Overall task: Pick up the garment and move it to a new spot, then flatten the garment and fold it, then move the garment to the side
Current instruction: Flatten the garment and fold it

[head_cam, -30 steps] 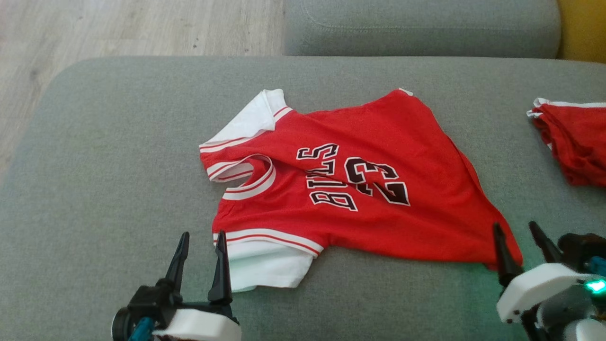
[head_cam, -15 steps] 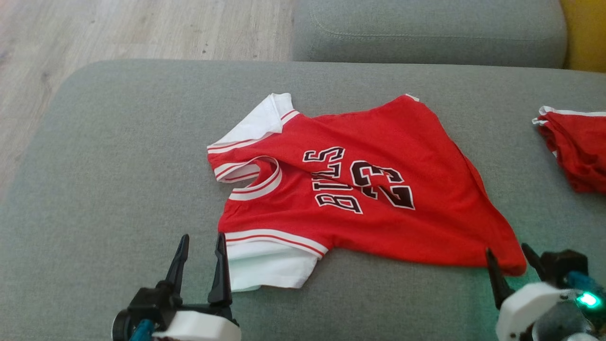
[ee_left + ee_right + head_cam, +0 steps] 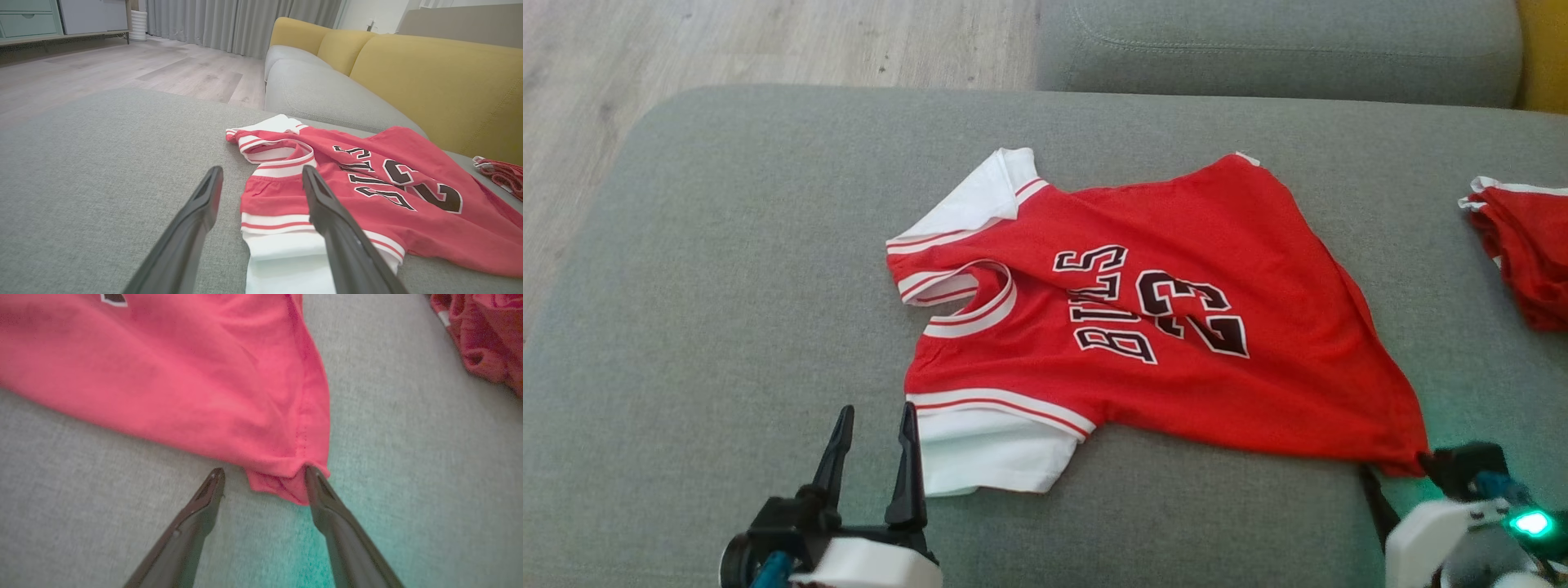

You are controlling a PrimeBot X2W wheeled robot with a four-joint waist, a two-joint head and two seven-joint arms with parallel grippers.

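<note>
A white tip [image 3: 1248,158] shows past the far red edge, so a hidden tag should come out when I pull the jersey [image 3: 1179,314] flat.
The garment [image 3: 1217,237] is a red jersey with white sleeves and black lettering, lying mostly flat on the grey sofa cushion [image 3: 727,286]. My left gripper [image 3: 876,412] is open just left of the near white sleeve [image 3: 988,457]. In the left wrist view, the right finger of the left gripper [image 3: 261,173] overlaps the sleeve edge of the garment [image 3: 408,212]. My right gripper [image 3: 1395,472] is low at the near right hem corner. In the right wrist view the right gripper [image 3: 263,473] is open, its fingers on either side of the corner of the garment [image 3: 184,375].
A second, crumpled red garment [image 3: 1523,245] lies at the cushion's right edge, also in the right wrist view [image 3: 482,330]. Another grey cushion [image 3: 1258,41] sits behind, and yellow backrests [image 3: 429,81] stand to the right. Wood floor [image 3: 727,41] lies beyond the cushion's far left edge.
The head view has shifted slightly. My right gripper has dropped lower in it, so its fingertips now sit at the hem corner. The left gripper and garment have not moved.
</note>
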